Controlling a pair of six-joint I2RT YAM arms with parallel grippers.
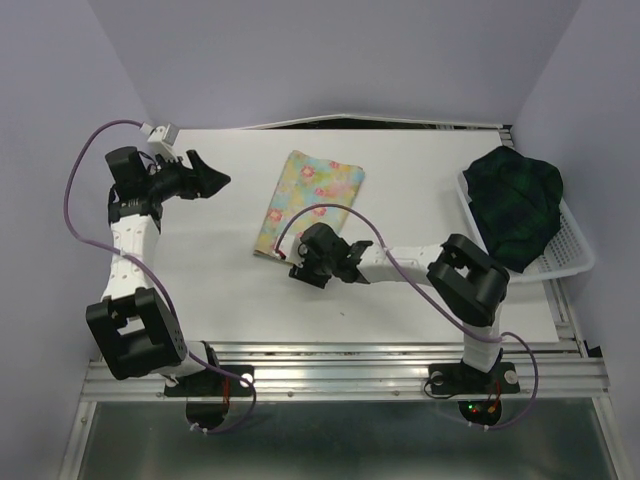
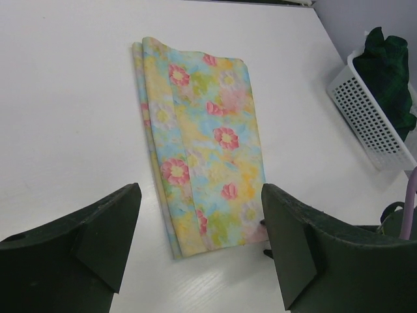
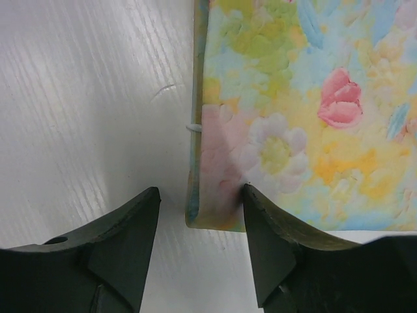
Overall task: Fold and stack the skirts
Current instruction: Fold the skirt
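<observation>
The skirt's bottom layer [image 3: 195, 160] sticks out past the top layer at the skirt's near edge. Next, my right gripper grips that edge [image 3: 202, 129] and pulls the layers even.
The pale yellow floral skirt [image 1: 312, 198] lies folded into a narrow rectangle on the white table, mid-back. It also shows in the left wrist view [image 2: 202, 137] and the right wrist view [image 3: 306, 111]. My right gripper [image 1: 297, 258] is open at the skirt's near-right corner. In its wrist view the gripper [image 3: 201, 191] straddles that corner, with the right finger [image 3: 273, 228] touching the cloth. My left gripper [image 1: 212, 170] is open and empty, raised at the far left, looking at the skirt between its fingers [image 2: 201, 192]. The dark plaid skirt [image 1: 515, 205] lies bunched in the basket.
The white mesh basket [image 1: 572, 252] stands at the table's right edge, also in the left wrist view [image 2: 368, 117] with the plaid cloth [image 2: 391, 65] in it. Purple walls close the back and both sides. A metal rail [image 1: 340, 375] runs along the near edge.
</observation>
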